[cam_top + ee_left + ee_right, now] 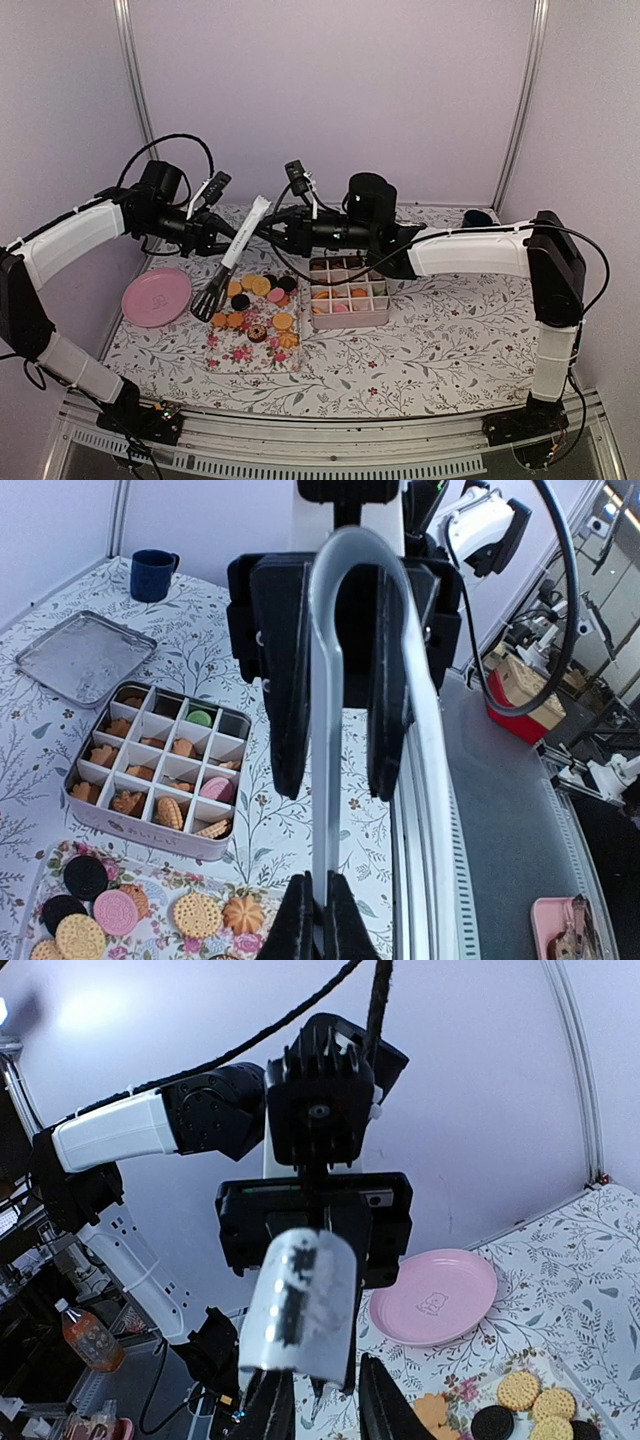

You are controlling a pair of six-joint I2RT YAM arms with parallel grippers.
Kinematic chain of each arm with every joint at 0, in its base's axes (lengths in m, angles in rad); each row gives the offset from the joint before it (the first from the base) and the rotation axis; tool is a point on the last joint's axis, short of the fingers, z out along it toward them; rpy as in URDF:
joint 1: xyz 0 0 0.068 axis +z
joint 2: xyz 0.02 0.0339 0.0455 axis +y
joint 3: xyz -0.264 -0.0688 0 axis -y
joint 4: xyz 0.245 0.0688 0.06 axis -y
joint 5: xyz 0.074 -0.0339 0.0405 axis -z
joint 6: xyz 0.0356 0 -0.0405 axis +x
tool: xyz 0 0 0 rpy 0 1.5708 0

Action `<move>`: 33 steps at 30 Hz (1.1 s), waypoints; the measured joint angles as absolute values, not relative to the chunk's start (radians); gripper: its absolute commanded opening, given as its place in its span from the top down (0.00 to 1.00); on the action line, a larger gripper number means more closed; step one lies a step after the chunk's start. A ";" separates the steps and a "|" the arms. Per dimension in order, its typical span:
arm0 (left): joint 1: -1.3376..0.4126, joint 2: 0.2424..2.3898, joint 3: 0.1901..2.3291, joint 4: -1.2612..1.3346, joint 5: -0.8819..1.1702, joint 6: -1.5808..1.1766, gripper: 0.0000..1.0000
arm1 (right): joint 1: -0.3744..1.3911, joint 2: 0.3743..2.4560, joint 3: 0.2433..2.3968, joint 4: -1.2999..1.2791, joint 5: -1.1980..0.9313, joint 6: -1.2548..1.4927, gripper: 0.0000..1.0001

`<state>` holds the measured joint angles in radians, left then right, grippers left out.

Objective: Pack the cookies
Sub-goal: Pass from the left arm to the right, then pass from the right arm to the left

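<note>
My right gripper should open wide, back away from the rounded end and reach around both arms (243, 238), since my left gripper holds only one arm of the tongs (326, 845).
The cookies (258, 300), small round biscuits in tan, black and pink, lie on a floral tray (250, 355); more fill a pink divided box (348, 318). Both show in the left wrist view too, the cookies (197, 913) and the box (150, 832). A pair of silver tongs (243, 240) with a black head hangs tilted over the tray's left end. My left gripper (218, 243) is shut on one arm of the tongs (326, 730). My right gripper (262, 232) straddles the tongs' rounded handle end (300, 1300), fingers close on either side; whether they press it is unclear.
A pink plate (157, 296) sits left of the tray. A dark blue cup (476, 217) stands at the back right, and a metal tin lid (83, 657) lies behind the box. Walls close in on the left and back.
</note>
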<state>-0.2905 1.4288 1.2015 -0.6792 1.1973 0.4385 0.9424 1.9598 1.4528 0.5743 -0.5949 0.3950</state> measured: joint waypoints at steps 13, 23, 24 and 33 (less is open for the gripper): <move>-0.308 1.414 1.203 -0.676 1.151 0.437 0.52 | 0.946 2.012 1.495 0.644 -0.554 0.459 1.00; -0.316 1.369 1.093 -0.796 1.138 0.580 0.71 | 0.953 1.955 1.420 0.692 -0.511 0.403 1.00; -0.316 1.365 1.086 -0.797 1.135 0.597 0.74 | 0.953 1.953 1.419 0.695 -0.513 0.403 1.00; -0.316 1.348 1.064 -0.836 1.105 0.682 1.00 | 0.964 1.938 1.374 0.728 -0.533 0.404 0.29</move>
